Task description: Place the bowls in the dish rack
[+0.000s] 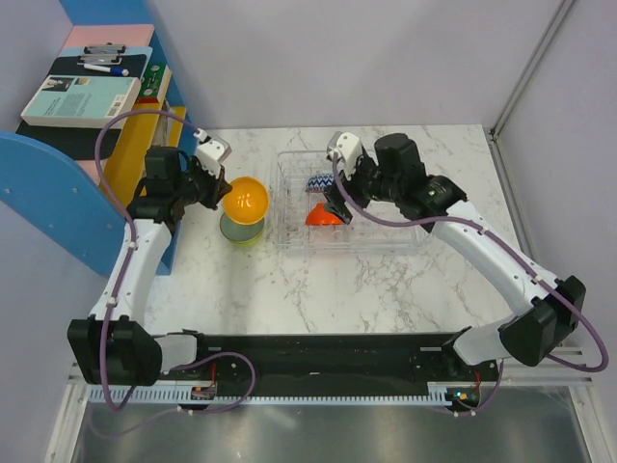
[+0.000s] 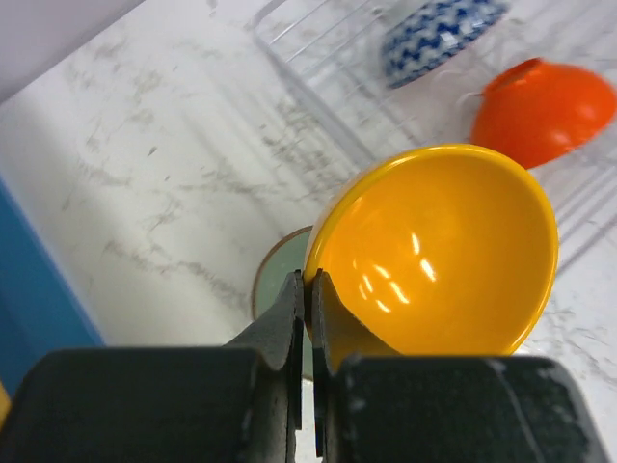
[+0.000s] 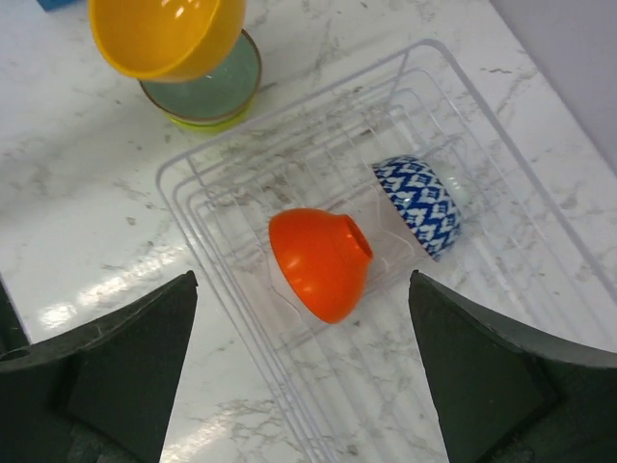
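Note:
The yellow-orange bowl's side opposite my left gripper is free, so my open right gripper should go on moving toward the bowl until its fingers are around that side of the bowl.
My left gripper is shut on the rim of the yellow-orange bowl, which hangs tilted just above a pale mint green bowl nested in a lime green one. This stack stands left of the clear dish rack. Inside the rack, a red-orange bowl and a blue-white zigzag bowl lie on their sides. My right gripper hovers open above the rack, over the red-orange bowl, with nothing between its fingers.
A blue shelf unit stands along the table's left edge, with a yellow side panel close behind my left arm. Books and a clipboard lie on top of it. Grey walls close the back and right sides.

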Robot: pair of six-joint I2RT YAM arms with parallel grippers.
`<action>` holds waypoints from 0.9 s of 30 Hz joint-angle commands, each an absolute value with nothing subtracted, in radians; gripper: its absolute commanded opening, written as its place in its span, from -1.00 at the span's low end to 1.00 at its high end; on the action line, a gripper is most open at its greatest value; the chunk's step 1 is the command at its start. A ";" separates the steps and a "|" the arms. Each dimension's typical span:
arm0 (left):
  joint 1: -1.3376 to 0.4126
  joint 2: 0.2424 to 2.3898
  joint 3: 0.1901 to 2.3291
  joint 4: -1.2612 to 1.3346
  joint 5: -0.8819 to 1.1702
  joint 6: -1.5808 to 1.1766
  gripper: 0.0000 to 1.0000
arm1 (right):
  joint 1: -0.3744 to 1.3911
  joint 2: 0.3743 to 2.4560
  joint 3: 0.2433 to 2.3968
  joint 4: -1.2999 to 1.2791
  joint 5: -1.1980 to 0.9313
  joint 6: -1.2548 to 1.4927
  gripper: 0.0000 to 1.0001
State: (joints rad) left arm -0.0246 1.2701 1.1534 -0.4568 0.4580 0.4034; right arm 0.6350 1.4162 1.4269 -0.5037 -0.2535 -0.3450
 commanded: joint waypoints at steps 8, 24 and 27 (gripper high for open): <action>-0.136 1.104 1.072 -0.390 0.786 0.390 -0.96 | 0.453 1.526 1.419 -0.238 -1.046 0.211 0.96; -0.247 1.065 1.072 -0.268 0.667 0.339 -0.96 | 0.451 1.611 1.270 0.116 -1.186 0.561 0.95; -0.268 1.066 1.078 -0.267 0.657 0.336 -0.96 | 0.453 1.621 1.259 0.166 -1.192 0.607 0.95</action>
